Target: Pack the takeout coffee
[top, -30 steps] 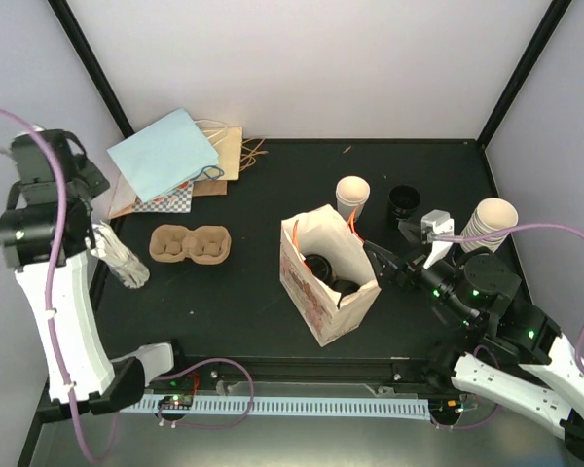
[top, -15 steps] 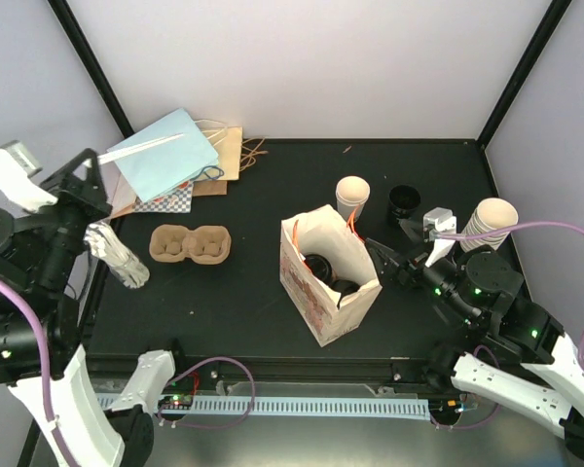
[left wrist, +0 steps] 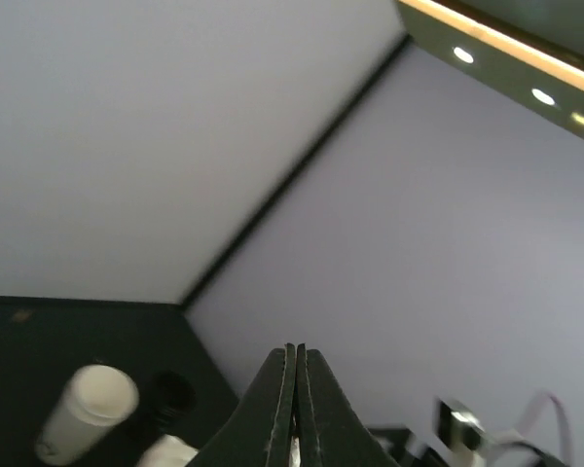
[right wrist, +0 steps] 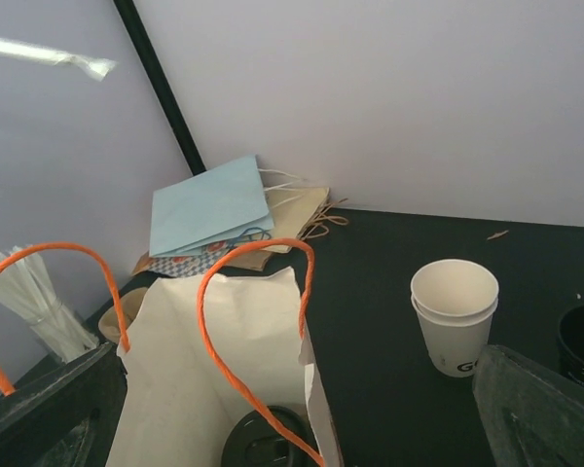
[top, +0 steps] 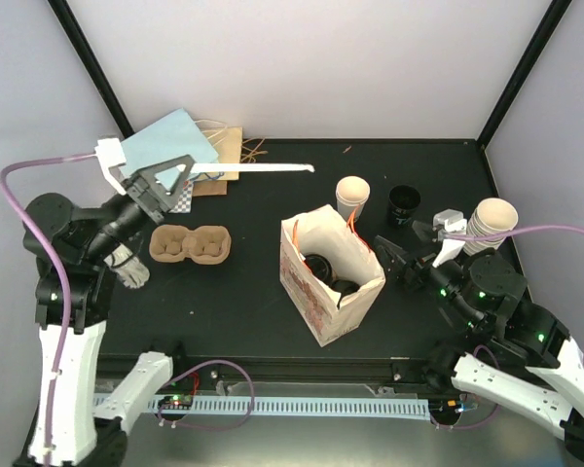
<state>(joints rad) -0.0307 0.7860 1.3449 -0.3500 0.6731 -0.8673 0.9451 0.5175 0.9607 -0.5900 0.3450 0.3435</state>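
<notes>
The white straw's loose end (top: 306, 167) is in front and the paper bag's opening (top: 335, 251) is open. My left gripper should keep carrying the straw until the straw's loose end goes in, and then let go.
Two lidded takeout coffee cups (top: 323, 268) stand inside the open cream paper bag (top: 316, 309) with orange handles; one black lid (right wrist: 268, 443) shows in the right wrist view. My right gripper (top: 391, 259) is open just right of the bag's rim, its jaws (right wrist: 302, 389) framing the bag mouth with nothing between them. My left gripper (top: 187, 167) hangs high over the table's left side, shut on a long white wrapped straw (top: 268, 169) that points right. In the left wrist view its fingertips (left wrist: 295, 355) press together.
A brown pulp cup tray (top: 190, 242) lies left of the bag. Stacked empty cups (top: 352, 195), a black cup (top: 404, 202) and a taller cup stack (top: 492, 222) sit at the back right. A holder of straws (top: 122, 261) and flat bags (top: 170, 156) are at the left.
My left arm has swung from the left edge in over the table, carrying the straw out to the right. The right gripper has shifted slightly right and stays open.
</notes>
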